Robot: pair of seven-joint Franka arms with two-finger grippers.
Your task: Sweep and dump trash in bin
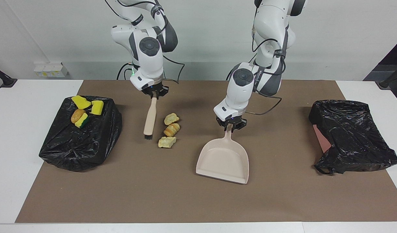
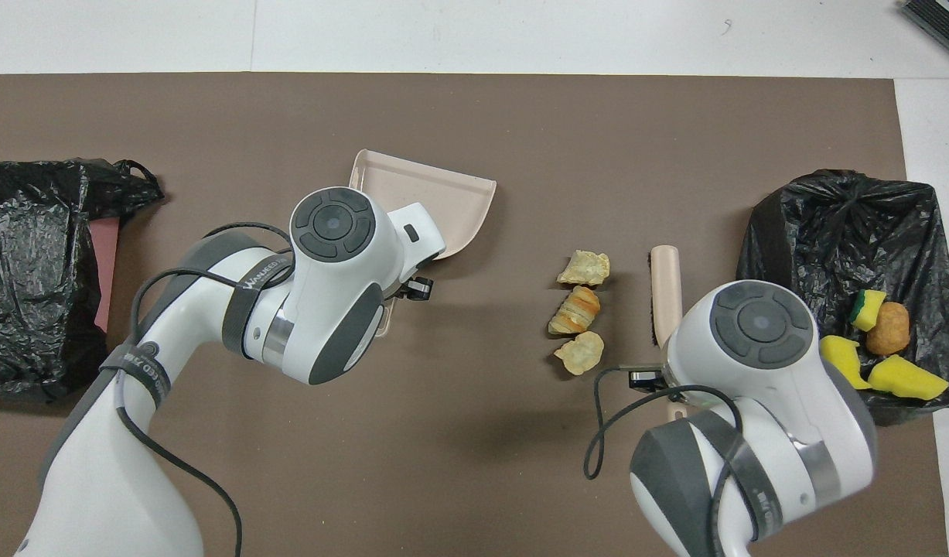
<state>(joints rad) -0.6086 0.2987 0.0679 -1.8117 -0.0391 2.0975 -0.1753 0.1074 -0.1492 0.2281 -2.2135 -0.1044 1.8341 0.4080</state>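
My left gripper points the dustpan's open edge (image 2: 430, 168) past the trash, so it'll turn it toward the trash row (image 2: 575, 311) while my right gripper sweeps the brush toward it.
Three pieces of trash lie in a row mid-mat: a pale crusty piece (image 1: 171, 118), a tan bread-like lump (image 1: 172, 129) and another pale piece (image 1: 167, 142); they also show in the overhead view (image 2: 575, 311). My right gripper (image 1: 155, 94) is shut on the handle of the beige brush (image 1: 150, 118), which stands beside the row, between it and the bin (image 1: 82, 145). My left gripper (image 1: 230, 125) is shut on the handle of the beige dustpan (image 1: 224, 160), which is beside the row toward the left arm's end. The bin holds yellow sponge chunks (image 1: 97, 107), a brown lump (image 1: 77, 115) and a yellow-green piece (image 1: 82, 120).
A second crumpled black bag (image 1: 350, 136) over a pinkish box sits at the left arm's end of the brown mat (image 1: 185, 200). White table (image 1: 10, 145) borders the mat.
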